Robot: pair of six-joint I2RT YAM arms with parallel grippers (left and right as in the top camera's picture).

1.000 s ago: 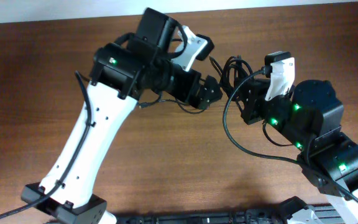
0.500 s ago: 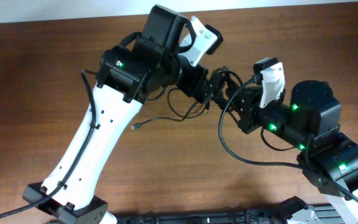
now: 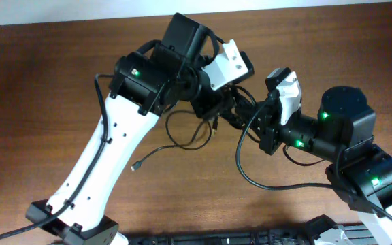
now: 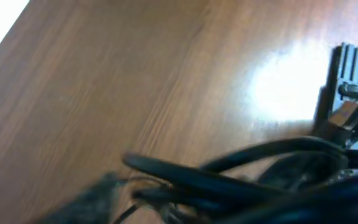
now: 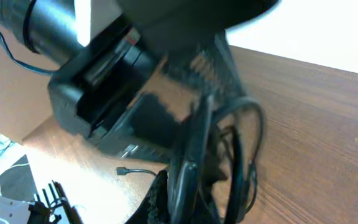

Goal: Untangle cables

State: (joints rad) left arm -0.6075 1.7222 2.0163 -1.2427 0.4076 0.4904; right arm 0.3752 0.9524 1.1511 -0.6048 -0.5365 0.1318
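Both grippers crowd the heap of cables [image 3: 246,99]. My left gripper should hold the heap up while my right gripper opens, backs away and reaches into the loops of the cables.
The cables [image 3: 240,109] are thin black cords bunched between my two grippers above the table's middle. One strand loops down onto the wood and ends in a small plug [image 3: 136,165]. My right gripper [image 3: 252,119] is shut on the bunch; in the right wrist view the cables [image 5: 191,155] run up from its dark fingers [image 5: 161,194], and the plug [image 5: 122,171] lies beyond. My left gripper [image 3: 227,112] meets the bunch from the left. The left wrist view is blurred, with cables [image 4: 229,180] across its jaws, whose gap I cannot make out.
The wooden table [image 3: 46,82] ends at a white strip along the back. The right arm's thick black wire [image 3: 245,167] arcs below the grippers. A black rail [image 3: 250,238] runs along the front edge. The left arm's black body [image 5: 104,93] fills the right wrist view's upper left.
My right gripper carried the bunch leftward, and my left gripper swung in against it. A loose strand with its plug has trailed out onto the wood at the lower left.
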